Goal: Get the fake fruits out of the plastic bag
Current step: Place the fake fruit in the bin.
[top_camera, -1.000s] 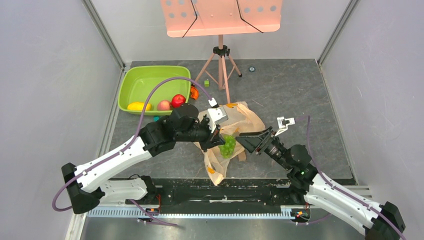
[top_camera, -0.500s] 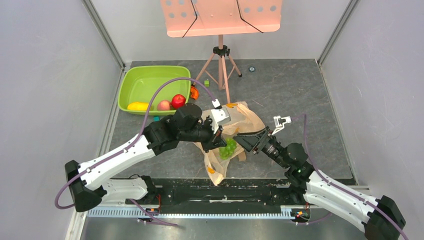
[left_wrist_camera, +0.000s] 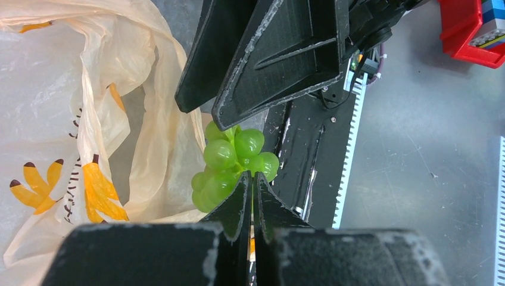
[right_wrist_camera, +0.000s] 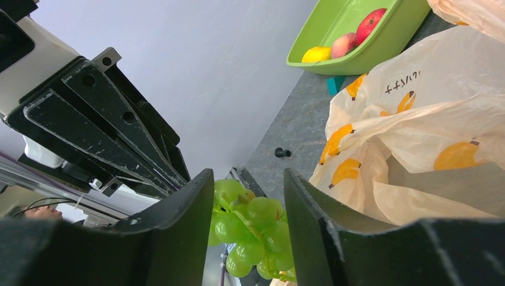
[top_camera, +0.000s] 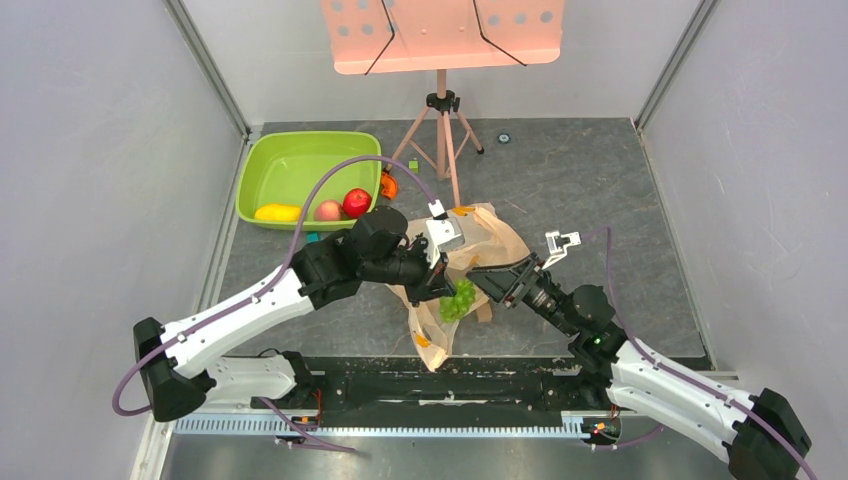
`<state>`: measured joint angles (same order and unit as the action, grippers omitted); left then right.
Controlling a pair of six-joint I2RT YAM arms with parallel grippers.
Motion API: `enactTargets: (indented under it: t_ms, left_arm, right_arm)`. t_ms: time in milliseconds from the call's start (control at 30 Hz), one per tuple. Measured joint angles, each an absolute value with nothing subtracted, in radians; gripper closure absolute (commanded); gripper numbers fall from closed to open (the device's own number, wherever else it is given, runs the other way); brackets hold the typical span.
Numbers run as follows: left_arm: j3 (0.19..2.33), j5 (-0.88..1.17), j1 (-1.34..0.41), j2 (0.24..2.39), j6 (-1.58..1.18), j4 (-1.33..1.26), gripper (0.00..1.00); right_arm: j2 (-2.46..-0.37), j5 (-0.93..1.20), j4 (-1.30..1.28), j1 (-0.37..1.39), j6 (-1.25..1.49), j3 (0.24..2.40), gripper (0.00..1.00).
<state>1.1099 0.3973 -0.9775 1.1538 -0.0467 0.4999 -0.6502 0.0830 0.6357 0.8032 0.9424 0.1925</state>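
Observation:
The robot's left gripper pinches the green grape bunch [top_camera: 458,302] and the right gripper's open fingers are on both sides of it, so the right gripper should close before the left gripper opens and pulls back.
The green grape bunch [top_camera: 458,297] hangs just above the near part of the beige plastic bag [top_camera: 500,238]. My left gripper [top_camera: 441,284] is shut on the bunch's stem; in the left wrist view the grapes [left_wrist_camera: 229,159] sit just past its closed tips. My right gripper [top_camera: 487,281] is open, and its two fingers flank the grapes [right_wrist_camera: 250,229] without closing on them [right_wrist_camera: 249,182]. The red apple [top_camera: 356,201], peach [top_camera: 328,210] and yellow fruit [top_camera: 278,212] lie in the lime green tub [top_camera: 300,165]. The bag [right_wrist_camera: 429,113] lies crumpled on the table.
A music stand's tripod [top_camera: 441,130] stands behind the bag. An orange object [top_camera: 388,185], a small green cube [top_camera: 413,166] and a teal block [top_camera: 313,237] lie near the tub. A red bin [left_wrist_camera: 470,30] shows beyond the table edge.
My right gripper has moved left, so its open fingers now flank the grapes. My left gripper has shifted slightly right and nearer with the bunch.

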Motion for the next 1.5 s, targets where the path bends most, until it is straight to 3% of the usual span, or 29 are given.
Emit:
enactTargets:
  t_ms: [233, 467, 600, 667, 700, 733, 800, 867, 1100, 1500]
  left_arm:
    - [1.11, 0.398, -0.978, 1.157, -0.047, 0.5, 0.98]
    - [1.109, 0.398, -0.978, 1.159, -0.047, 0.499, 0.98]
    - [1.106, 0.398, -0.978, 1.162, -0.047, 0.499, 0.96]
    - [1.106, 0.396, -0.978, 1.164, -0.047, 0.499, 0.81]
    - [1.106, 0.394, -0.978, 1.164, -0.047, 0.499, 0.59]
    - [1.105, 0.393, -0.978, 1.165, -0.048, 0.499, 0.45]
    - [1.101, 0.384, -0.978, 1.164, -0.052, 0.492, 0.26]
    - [1.091, 0.36, -0.978, 1.163, -0.062, 0.485, 0.13]
    - [1.042, 0.236, -0.977, 1.087, -0.1, 0.475, 0.02]
    - [0.962, -0.035, -0.977, 0.748, -0.252, 0.513, 0.0]
  right_arm:
    - [-0.659, 0.099, 0.636, 0.803, 0.943, 0.194, 0.68]
    - [-0.657, 0.102, 0.636, 0.803, 0.942, 0.194, 1.0]
    - [-0.656, 0.107, 0.637, 0.803, 0.943, 0.194, 1.0]
    - [-0.656, 0.107, 0.638, 0.803, 0.943, 0.194, 1.0]
    - [-0.655, 0.107, 0.638, 0.803, 0.943, 0.194, 1.0]
    - [-0.654, 0.107, 0.639, 0.803, 0.943, 0.194, 1.0]
    - [-0.653, 0.107, 0.638, 0.803, 0.942, 0.195, 1.0]
    - [-0.654, 0.108, 0.63, 0.803, 0.939, 0.202, 1.0]
    - [-0.68, 0.117, 0.605, 0.803, 0.914, 0.276, 1.0]
    - [-0.939, 0.165, 0.507, 0.803, 0.768, 0.576, 1.0]
